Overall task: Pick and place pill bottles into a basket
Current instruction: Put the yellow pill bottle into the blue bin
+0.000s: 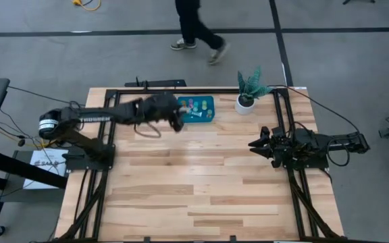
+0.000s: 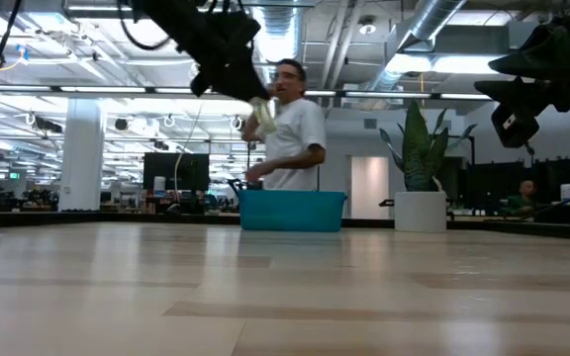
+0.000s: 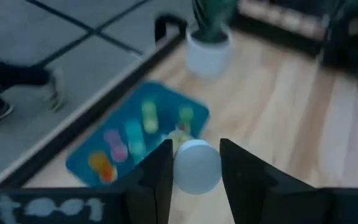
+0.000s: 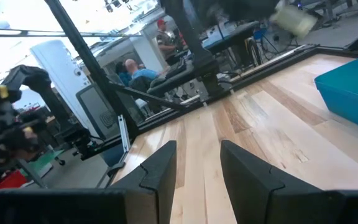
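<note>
The whitish bottle (image 2: 263,115) is hanging above the teal-blue basket's rim, so the robot's left gripper should go on carrying it over and down until it goes into the basket (image 1: 200,109).
The teal-blue basket (image 1: 201,108) sits at the table's far edge, left of the white plant pot (image 1: 244,104). Several pill bottles lie in it, among them an orange one (image 3: 100,164), a pink one (image 3: 115,144) and a teal one (image 3: 134,138). My left gripper (image 1: 178,123) is shut on a whitish pill bottle (image 3: 195,165), high above the table just near-left of the basket (image 2: 292,210). My right gripper (image 1: 255,145) is open and empty at the table's right side. My left gripper pinches the whitish bottle between its two fingers (image 3: 159,174), on the body's sides just behind the white cap (image 3: 197,155). The fingers slant down toward the basket. The bottle (image 2: 262,115) sticks out tilted below the fingertips, lifted well clear of the table.
A potted plant (image 2: 421,173) stands right of the basket. Black frame rails run along the table's far edge and both sides (image 1: 279,115). A person walks on the floor beyond the table (image 1: 196,27) and shows behind the basket in the low view (image 2: 293,133).
</note>
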Robot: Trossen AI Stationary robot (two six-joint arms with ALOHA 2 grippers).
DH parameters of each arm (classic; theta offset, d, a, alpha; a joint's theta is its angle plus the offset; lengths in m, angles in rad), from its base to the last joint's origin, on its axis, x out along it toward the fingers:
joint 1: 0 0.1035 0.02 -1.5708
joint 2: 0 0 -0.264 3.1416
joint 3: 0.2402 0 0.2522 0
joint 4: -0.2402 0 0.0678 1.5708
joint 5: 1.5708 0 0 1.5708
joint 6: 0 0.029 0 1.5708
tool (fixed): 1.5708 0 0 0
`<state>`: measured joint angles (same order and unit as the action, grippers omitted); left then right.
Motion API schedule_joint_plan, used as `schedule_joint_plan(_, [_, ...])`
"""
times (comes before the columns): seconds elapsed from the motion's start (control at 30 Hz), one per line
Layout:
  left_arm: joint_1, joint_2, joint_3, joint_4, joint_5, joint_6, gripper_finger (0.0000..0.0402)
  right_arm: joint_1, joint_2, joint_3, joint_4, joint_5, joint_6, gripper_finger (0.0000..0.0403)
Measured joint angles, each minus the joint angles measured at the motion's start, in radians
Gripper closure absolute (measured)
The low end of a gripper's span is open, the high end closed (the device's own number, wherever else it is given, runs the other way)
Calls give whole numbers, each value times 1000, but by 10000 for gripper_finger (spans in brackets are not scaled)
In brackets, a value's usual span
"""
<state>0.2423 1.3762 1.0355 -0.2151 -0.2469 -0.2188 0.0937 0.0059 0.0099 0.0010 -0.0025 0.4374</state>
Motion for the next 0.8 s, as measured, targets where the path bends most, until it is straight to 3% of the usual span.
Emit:
schedule_joint_plan(0.13, [122, 21, 8, 76, 115, 2, 304, 0, 0, 0, 0, 0, 0, 285])
schedule_joint_plan(0.33, [213, 171, 82, 10, 250, 28, 297, 0, 0, 0, 0, 0, 0, 285])
schedule_joint_plan(0.8, [206, 610, 637, -386, 332, 242, 298, 0, 0, 0, 0, 0, 0, 285])
